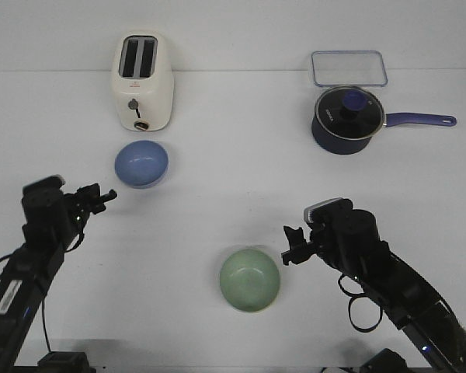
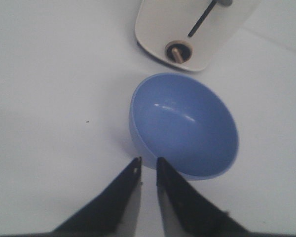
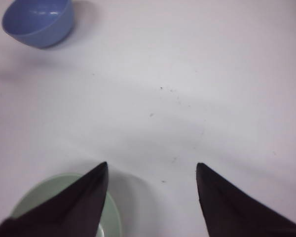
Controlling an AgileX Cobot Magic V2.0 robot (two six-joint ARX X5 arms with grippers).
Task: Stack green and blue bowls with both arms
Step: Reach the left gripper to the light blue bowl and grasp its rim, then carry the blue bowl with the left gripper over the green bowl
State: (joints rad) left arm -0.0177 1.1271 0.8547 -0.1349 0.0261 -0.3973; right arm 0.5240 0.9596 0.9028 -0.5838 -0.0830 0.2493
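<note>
The green bowl point(image 1: 249, 280) looks as wide as the blue bowl point(image 1: 141, 164). I expect the blue bowl to fit inside it and hide it when I stack them.
The periwinkle blue bowl point(image 1: 142, 163) stands upright in front of the toaster. The pale green bowl point(image 1: 250, 280) stands upright near the table's front middle. My left gripper point(image 1: 107, 196) is just left of the blue bowl and a little nearer, well above the table. In the left wrist view the left gripper point(image 2: 149, 162) has its fingers almost together with nothing between them, tips just short of the blue bowl's point(image 2: 187, 126) rim. My right gripper point(image 1: 291, 245) is open and empty just right of the green bowl. In the right wrist view the right gripper point(image 3: 152, 165) has one finger over the green bowl's point(image 3: 112, 222) edge; the blue bowl point(image 3: 38, 22) is far off.
A cream toaster point(image 1: 142, 81) stands at the back left, close behind the blue bowl, and also shows in the left wrist view point(image 2: 192, 29). A dark blue saucepan with a glass lid point(image 1: 346, 120) and a clear lidded container point(image 1: 349, 68) stand at the back right.
</note>
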